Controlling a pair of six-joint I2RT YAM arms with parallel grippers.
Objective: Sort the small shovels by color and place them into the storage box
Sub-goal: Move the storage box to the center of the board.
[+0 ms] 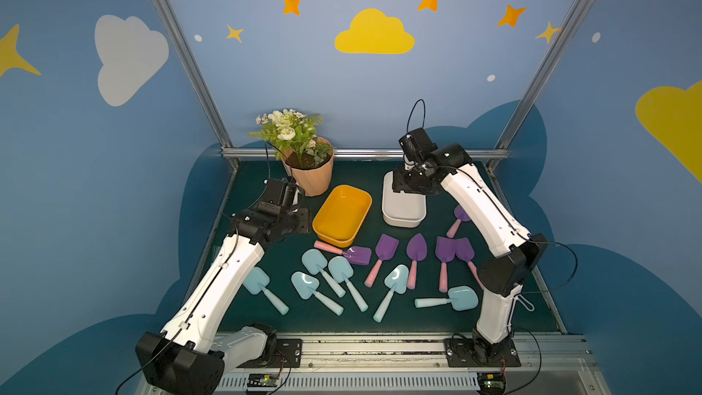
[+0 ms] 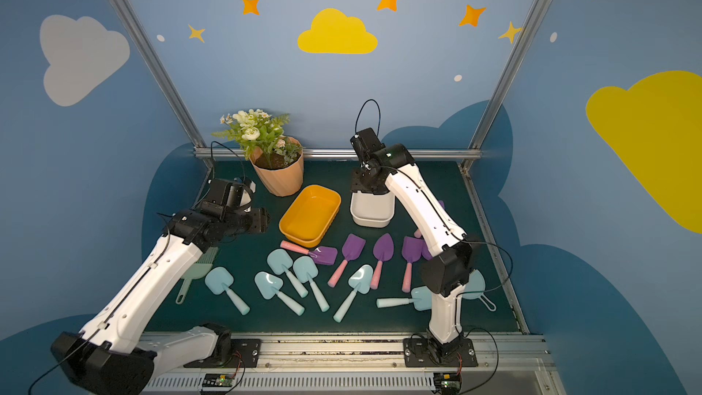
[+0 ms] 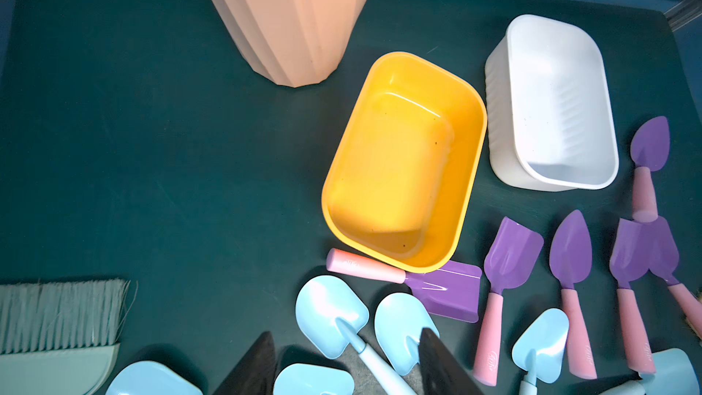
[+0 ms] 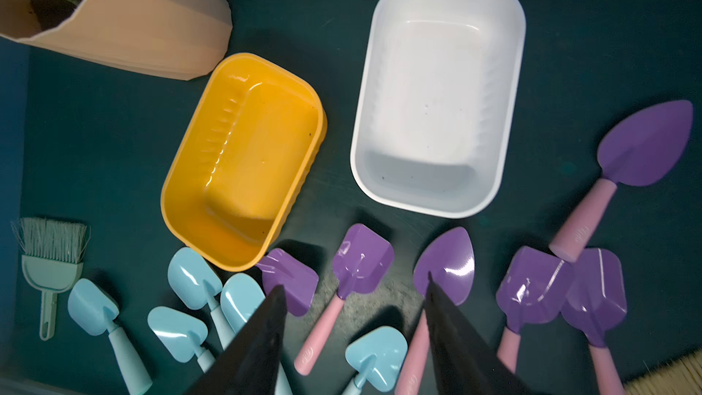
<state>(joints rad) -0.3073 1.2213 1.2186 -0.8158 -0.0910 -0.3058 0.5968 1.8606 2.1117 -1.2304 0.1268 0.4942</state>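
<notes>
The yellow storage box (image 1: 342,215) is slanted against the purple shovel, so I should grab its long rim (image 1: 325,204) by the flower pot with my left gripper and turn the box straight before sorting.
Several light blue small shovels (image 1: 340,268) lie at the front left of the dark green mat, and several purple ones with pink handles (image 1: 386,246) lie to their right. One purple shovel (image 1: 359,254) touches the front of the yellow storage box (image 1: 340,210). That box and the white one (image 1: 404,208) beside it are both empty. My left gripper (image 3: 346,332) is open above the blue shovels, holding nothing. Over the near end of the white box, my right gripper (image 4: 354,281) is also open, with nothing between its fingers.
A peach flower pot (image 1: 309,172) stands at the back left, close to the left wrist. A mint-green hand brush (image 2: 197,271) lies at the left edge under the left arm. Tan bristles of another brush (image 4: 664,378) show near the right arm's base.
</notes>
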